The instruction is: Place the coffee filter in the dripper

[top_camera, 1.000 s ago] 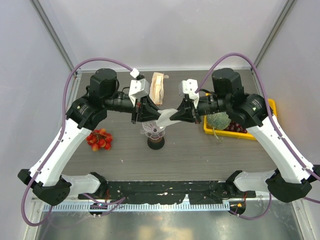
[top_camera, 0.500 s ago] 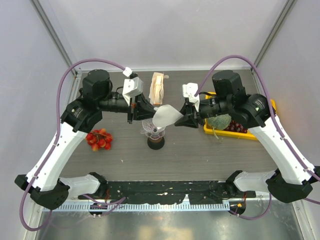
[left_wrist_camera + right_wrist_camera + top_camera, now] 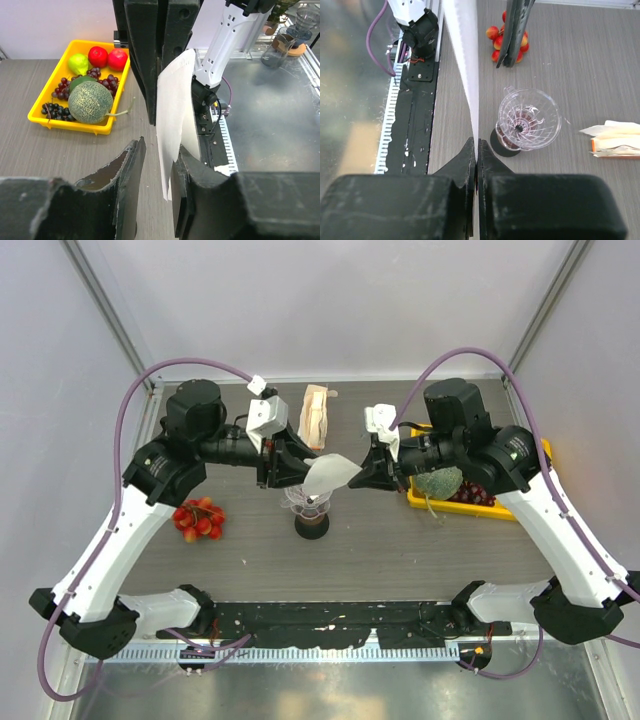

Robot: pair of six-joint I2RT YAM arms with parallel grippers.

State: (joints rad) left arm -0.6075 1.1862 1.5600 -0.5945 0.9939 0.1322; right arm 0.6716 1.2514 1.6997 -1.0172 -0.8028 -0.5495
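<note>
My left gripper should hold the coffee filter (image 3: 173, 107) by its edge (image 3: 167, 175) while my right gripper takes one layer to open it, because the coffee filter hangs almost flat from my right gripper.
The coffee filter (image 3: 328, 475), a thin white paper sheet, hangs in the air just above the dripper (image 3: 307, 500). The dripper is a clear ribbed funnel sitting on a dark brown cup (image 3: 311, 526). My right gripper (image 3: 364, 471) is shut on the filter's right edge; in the right wrist view the gripper (image 3: 476, 150) pinches the sheet (image 3: 466, 65), with the dripper (image 3: 527, 120) below to the right. My left gripper (image 3: 287, 469) is open. In the left wrist view the filter (image 3: 175, 125) stands between the left gripper's (image 3: 157, 165) parted jaws, close against the right finger.
An upright beige packet with orange marks (image 3: 317, 415) stands behind the dripper. A yellow tray (image 3: 542, 450) with a melon (image 3: 437, 481), grapes and other fruit sits at the right. A cluster of red fruit (image 3: 198, 518) lies at the left.
My left gripper let go of the filter and drew back left, with its jaws open around the sheet. The filter has dropped a little toward the dripper.
</note>
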